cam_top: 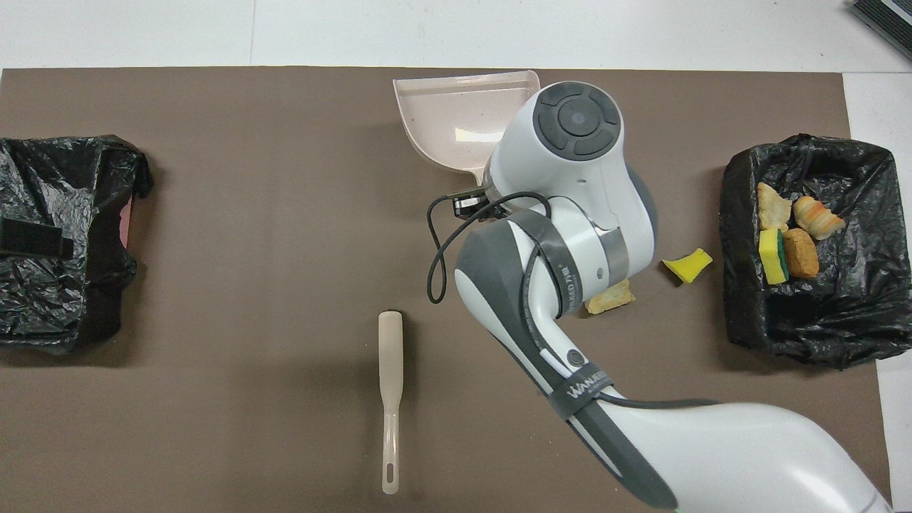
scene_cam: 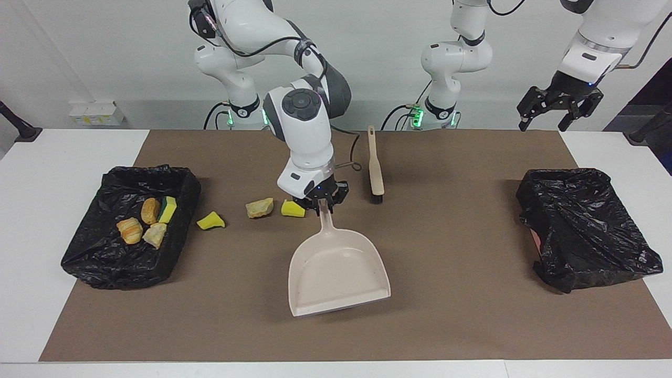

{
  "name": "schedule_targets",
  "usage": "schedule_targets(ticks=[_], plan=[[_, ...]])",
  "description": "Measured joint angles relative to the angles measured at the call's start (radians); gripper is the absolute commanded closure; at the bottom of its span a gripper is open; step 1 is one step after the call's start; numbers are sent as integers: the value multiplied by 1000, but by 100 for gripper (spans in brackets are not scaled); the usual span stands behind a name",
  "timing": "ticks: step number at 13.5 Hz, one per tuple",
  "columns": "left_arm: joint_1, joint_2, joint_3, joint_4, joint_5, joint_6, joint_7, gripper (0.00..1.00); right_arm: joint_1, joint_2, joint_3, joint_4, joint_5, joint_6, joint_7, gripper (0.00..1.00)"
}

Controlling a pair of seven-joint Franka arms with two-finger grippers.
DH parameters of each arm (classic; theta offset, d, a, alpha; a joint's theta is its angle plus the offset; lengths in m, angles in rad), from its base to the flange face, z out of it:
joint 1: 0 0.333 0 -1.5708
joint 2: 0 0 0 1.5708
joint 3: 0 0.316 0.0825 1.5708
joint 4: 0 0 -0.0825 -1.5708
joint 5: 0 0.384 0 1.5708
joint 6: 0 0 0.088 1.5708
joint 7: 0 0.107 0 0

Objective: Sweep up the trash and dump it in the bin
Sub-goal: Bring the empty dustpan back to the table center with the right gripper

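Observation:
My right gripper is holding the beige dustpan (scene_cam: 337, 272) empty and level over clear mat (scene_cam: 403, 305). It should keep lowering the dustpan until it rests flat, then let go of the dustpan's handle.
My right gripper (scene_cam: 321, 202) is shut on the handle of the beige dustpan (scene_cam: 338, 273) (cam_top: 456, 121), which sits low at the mat's middle with its mouth facing away from the robots. Three pieces of trash lie on the mat: a yellow chunk (scene_cam: 292, 208) beside the gripper, a tan lump (scene_cam: 260, 208) (cam_top: 609, 298), and a yellow chunk (scene_cam: 210, 220) (cam_top: 688, 265) beside the bin. The black-lined bin (scene_cam: 84, 257) (cam_top: 805, 335) at the right arm's end holds several pieces. My left gripper (scene_cam: 559, 107) waits open, high over the left arm's end of the table.
The beige brush (scene_cam: 375, 168) (cam_top: 390, 399) lies on the mat near the robots, bristles pointing away from them. A second black-lined bin (scene_cam: 583, 226) (cam_top: 57, 235) stands at the left arm's end. A brown mat (scene_cam: 446, 315) covers the white table.

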State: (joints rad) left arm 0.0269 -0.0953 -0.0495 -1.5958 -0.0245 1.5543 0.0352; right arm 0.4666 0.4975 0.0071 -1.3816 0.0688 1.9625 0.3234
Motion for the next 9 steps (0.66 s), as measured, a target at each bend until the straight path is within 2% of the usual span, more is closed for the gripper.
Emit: schedule_targets(ticks=[4,7,8,9], plan=[[0,0,-1,0,0,-1,0,0,70,155,-6,80,-2,95,126,100],[0,0,-1,0,0,-1,0,0,100,217,-7,98,-24,107,162,100],[0,0,-2,0,0,-1,0,0,108,226,-7,99,-53,124,175,26],[0,0,-2,0,0,-2,0,0,112,230,-7,100,-70,132,184,0]])
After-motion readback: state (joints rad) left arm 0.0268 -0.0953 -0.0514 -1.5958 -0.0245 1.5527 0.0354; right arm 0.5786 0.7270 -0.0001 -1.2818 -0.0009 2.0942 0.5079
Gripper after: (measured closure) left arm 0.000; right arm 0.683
